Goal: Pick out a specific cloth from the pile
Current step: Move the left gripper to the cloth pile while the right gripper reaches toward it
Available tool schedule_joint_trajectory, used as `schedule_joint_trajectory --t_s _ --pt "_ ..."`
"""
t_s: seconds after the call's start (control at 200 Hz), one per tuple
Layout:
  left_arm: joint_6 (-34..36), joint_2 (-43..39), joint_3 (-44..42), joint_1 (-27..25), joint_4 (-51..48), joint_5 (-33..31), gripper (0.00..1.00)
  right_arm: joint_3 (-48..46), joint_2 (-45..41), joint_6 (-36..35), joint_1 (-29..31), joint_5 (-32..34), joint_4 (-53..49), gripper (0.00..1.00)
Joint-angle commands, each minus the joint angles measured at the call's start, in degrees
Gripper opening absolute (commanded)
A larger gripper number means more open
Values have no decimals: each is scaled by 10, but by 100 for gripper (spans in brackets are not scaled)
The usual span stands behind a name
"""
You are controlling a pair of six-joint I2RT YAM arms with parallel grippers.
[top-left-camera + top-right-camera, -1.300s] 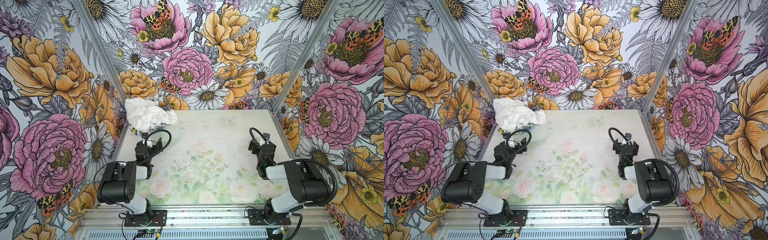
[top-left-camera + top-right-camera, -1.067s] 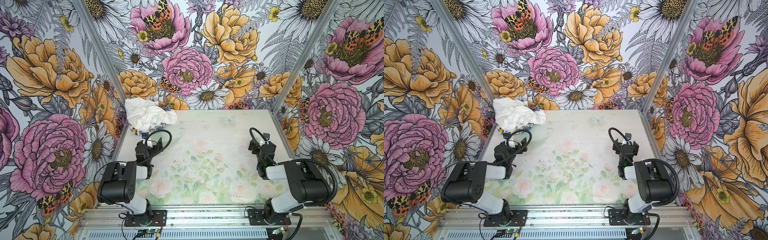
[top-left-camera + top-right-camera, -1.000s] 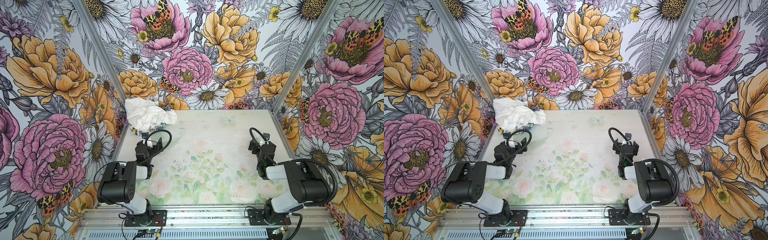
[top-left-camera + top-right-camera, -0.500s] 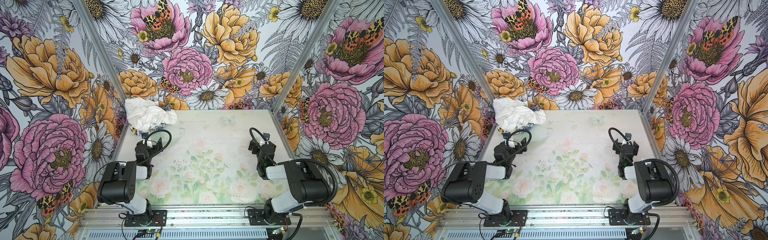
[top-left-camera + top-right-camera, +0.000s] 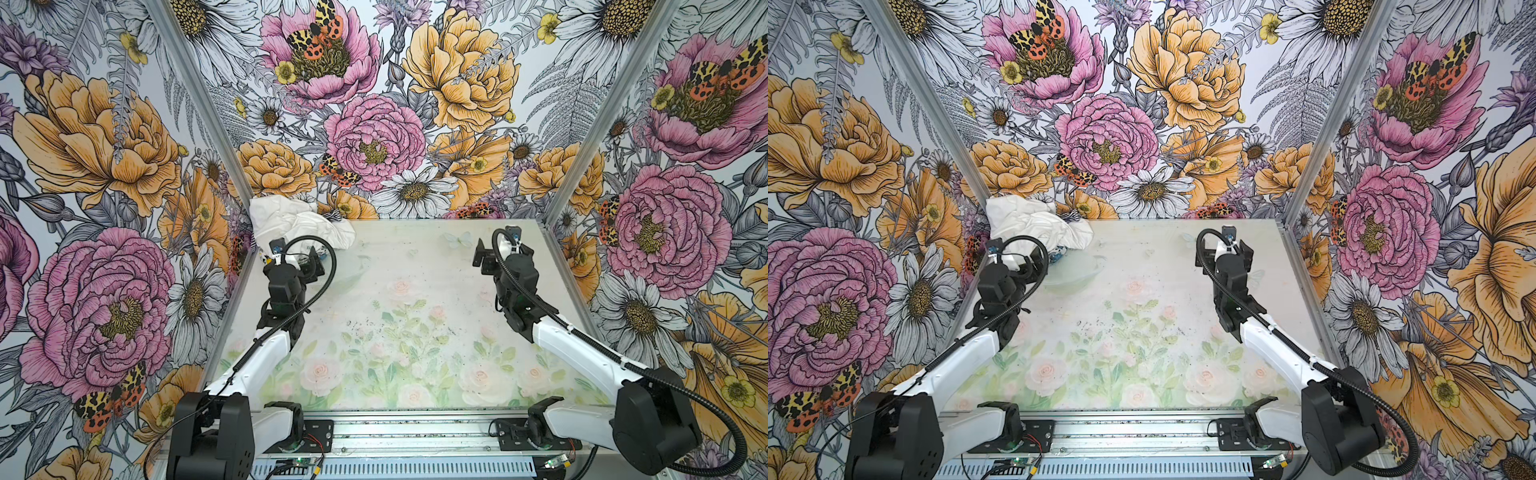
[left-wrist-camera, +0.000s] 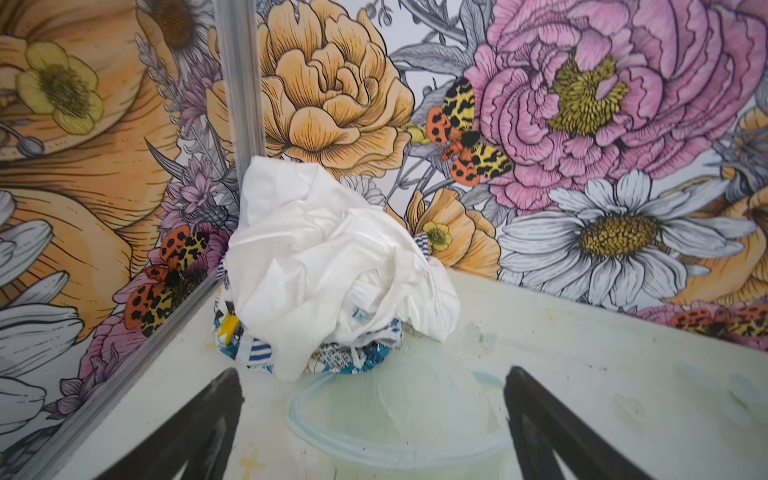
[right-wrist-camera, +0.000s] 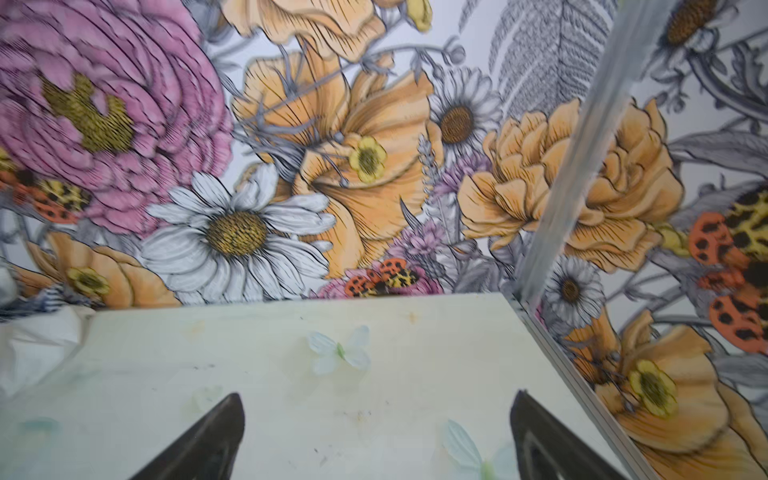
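Observation:
The cloth peeks out (image 6: 356, 357) from under the pile, a long way from my right gripper. Next, my right gripper moves back to mid-table (image 5: 400, 297) while my left gripper pulls the cloth out.
The pile (image 6: 332, 257) sits in the far left corner of the table (image 5: 415, 291), with a crumpled plain white cloth on top in both top views (image 5: 291, 220) (image 5: 1034, 224). The cloth (image 6: 353, 357), with blue, yellow and black print, peeks out only along the pile's bottom edge; the rest is buried. A black-and-white striped cloth (image 6: 420, 245) shows at the back. My left gripper (image 5: 305, 259) (image 5: 1027, 262) (image 6: 372, 374) stands open just in front of the pile, touching nothing. My right gripper (image 5: 505, 253) (image 5: 1225, 249) (image 7: 378, 397) hangs open over the far right of the table.
Flowered walls close the table on three sides, with metal corner posts (image 5: 199, 104) (image 5: 602, 104). A pale translucent round shape (image 6: 395, 432) lies on the table between my left fingers and the pile. Butterfly prints (image 7: 338, 349) mark the surface under the right gripper.
Both arms have unfolded and reached toward the far wall. The left gripper has come up close to the pile. Both grippers stayed open.

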Motion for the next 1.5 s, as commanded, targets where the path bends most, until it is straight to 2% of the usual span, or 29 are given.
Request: schedule_joint_trajectory --t_s 0.0,0.07,0.125,0.255,0.31,0.435,0.52,0.726,0.896,1.046,1.201,1.331,1.496 --pt "-110 59 63 47 -228 70 98 109 60 36 75 -109 -176 100" --pt "-129 119 109 74 -263 135 93 147 103 28 136 -106 -163 100" --pt "-137 164 150 88 -302 148 87 138 130 31 170 -115 -118 100" --pt "-146 228 195 111 -318 148 71 14 185 24 216 -171 88 100" --pt "-141 251 213 112 -322 142 68 -22 216 19 223 -172 156 99" --pt "-131 310 255 104 -321 155 60 13 259 7 240 -163 121 99" --pt "-120 352 291 92 -336 156 54 4 265 10 241 -168 144 100" --pt "-92 431 351 46 -361 118 53 3 267 1 240 -162 146 100" --pt "-61 469 402 -16 -399 4 54 7 272 2 240 -166 144 100" --pt "-58 500 452 -44 -442 -54 53 9 272 0 239 -168 141 100" --pt "-33 534 511 -63 -486 -104 50 9 271 -1 240 -167 140 99" --pt "-13 572 568 -66 -535 -121 49 9 271 -4 240 -168 139 99" --pt "2 589 585 -68 -543 -145 49 7 266 -8 240 -164 138 100"
